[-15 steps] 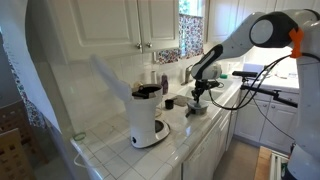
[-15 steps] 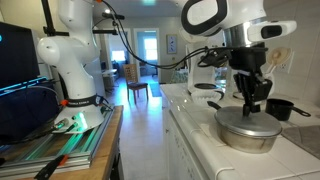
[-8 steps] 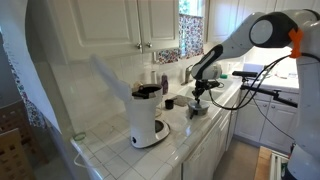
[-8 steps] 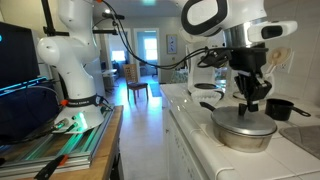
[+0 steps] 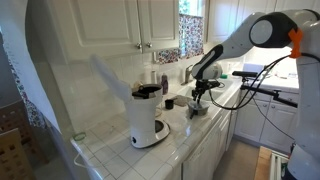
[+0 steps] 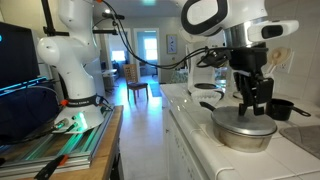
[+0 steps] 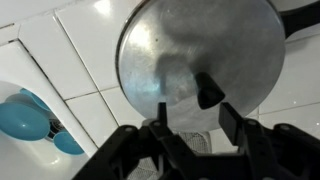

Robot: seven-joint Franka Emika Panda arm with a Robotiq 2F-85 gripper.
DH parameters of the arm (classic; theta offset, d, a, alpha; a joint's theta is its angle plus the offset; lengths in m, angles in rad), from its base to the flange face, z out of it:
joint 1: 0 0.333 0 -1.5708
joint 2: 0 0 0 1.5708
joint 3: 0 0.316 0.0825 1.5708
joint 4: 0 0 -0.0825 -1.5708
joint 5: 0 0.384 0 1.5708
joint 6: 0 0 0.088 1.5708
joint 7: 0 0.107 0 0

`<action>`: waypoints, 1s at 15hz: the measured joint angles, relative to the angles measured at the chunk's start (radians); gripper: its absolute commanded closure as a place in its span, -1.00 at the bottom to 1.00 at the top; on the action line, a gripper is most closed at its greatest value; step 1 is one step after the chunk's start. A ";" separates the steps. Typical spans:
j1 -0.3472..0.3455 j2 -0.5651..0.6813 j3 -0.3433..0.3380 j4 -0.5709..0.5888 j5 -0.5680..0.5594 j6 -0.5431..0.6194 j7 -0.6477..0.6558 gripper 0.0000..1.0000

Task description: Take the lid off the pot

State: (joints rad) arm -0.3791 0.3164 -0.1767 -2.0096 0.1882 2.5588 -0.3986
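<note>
The knob [image 7: 209,92] lies ahead of my gripper's fingertips and close to one finger. I should center on the knob [image 7: 207,88] and close my fingers on it before I lift the lid.
The lid [image 7: 200,50] is a round, pale grey disc with a black knob [image 7: 208,92], and it lies on the pot, whose dark handle [image 7: 300,8] sticks out at the top right of the wrist view. In an exterior view the lid [image 6: 240,120] covers the shallow grey pot [image 6: 243,136] on the tiled counter. My gripper [image 7: 196,114] is open right above the lid, its two fingers standing either side of the knob and a little short of it. It also shows over the pot in both exterior views [image 6: 251,104] [image 5: 199,97].
A white coffee maker [image 5: 147,116] stands on the counter nearer the camera. A small dark cup [image 6: 279,108] sits just behind the pot. A blue object [image 7: 25,115] lies in the white sink to the left in the wrist view. Cabinets and the wall close in behind.
The gripper has shifted slightly over the lid. The lid stays on the pot.
</note>
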 measured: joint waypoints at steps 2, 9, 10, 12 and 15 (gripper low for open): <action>0.002 0.000 0.000 0.000 0.000 -0.016 0.002 -0.98; 0.009 -0.002 0.001 0.000 -0.001 -0.060 0.007 0.09; 0.010 -0.002 0.001 0.000 -0.001 -0.061 0.010 0.22; 0.012 -0.002 0.001 0.000 -0.001 -0.062 0.016 0.50; 0.014 -0.003 0.000 0.000 -0.001 -0.062 0.026 0.91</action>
State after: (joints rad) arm -0.3649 0.3137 -0.1763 -2.0095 0.1871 2.4972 -0.3722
